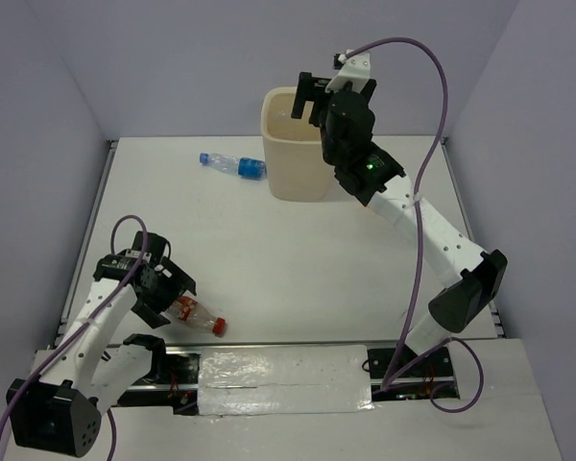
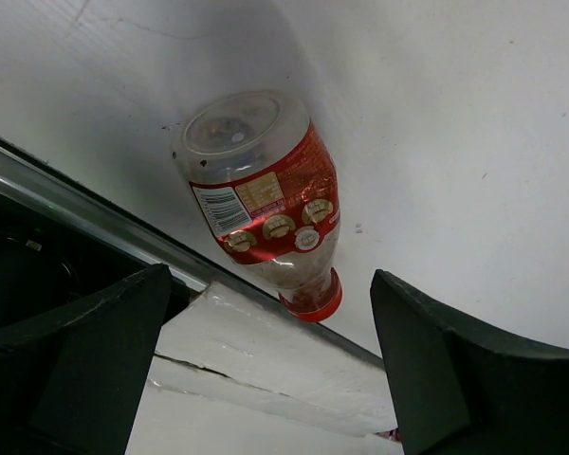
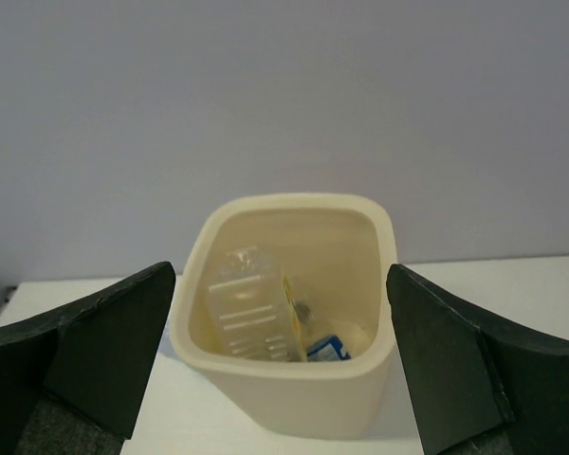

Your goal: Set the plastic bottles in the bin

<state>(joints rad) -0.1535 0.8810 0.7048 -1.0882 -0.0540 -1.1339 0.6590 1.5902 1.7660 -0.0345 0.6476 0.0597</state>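
Note:
My empty right gripper is blocking the bin's opening [image 1: 282,111]. It should move back out of the way while my left gripper picks up the red-capped bottle [image 1: 194,313] and brings it over.
The cream bin [image 1: 294,168] stands at the back of the table. My right gripper [image 1: 309,96] hovers open in front of it and higher, short of its mouth, with nothing between the fingers. In the right wrist view the right gripper [image 3: 280,275] frames the bin [image 3: 294,403], which holds a clear ribbed bottle [image 3: 249,305] and a blue-labelled one [image 3: 330,348]. A clear bottle with blue cap and label [image 1: 232,164] lies left of the bin. A red-capped bottle with a red label [image 1: 198,315] lies near the front edge. My left gripper [image 1: 170,300] is open just left of it. In the left wrist view the left gripper [image 2: 268,284] stands open near the bottle's [image 2: 266,204] cap end, apart from it.
A metal rail [image 2: 76,204] and a white taped strip [image 1: 283,379] run along the table's near edge, close to the red-capped bottle. Purple cables [image 1: 432,144] loop above the right arm. Grey walls enclose the table on three sides.

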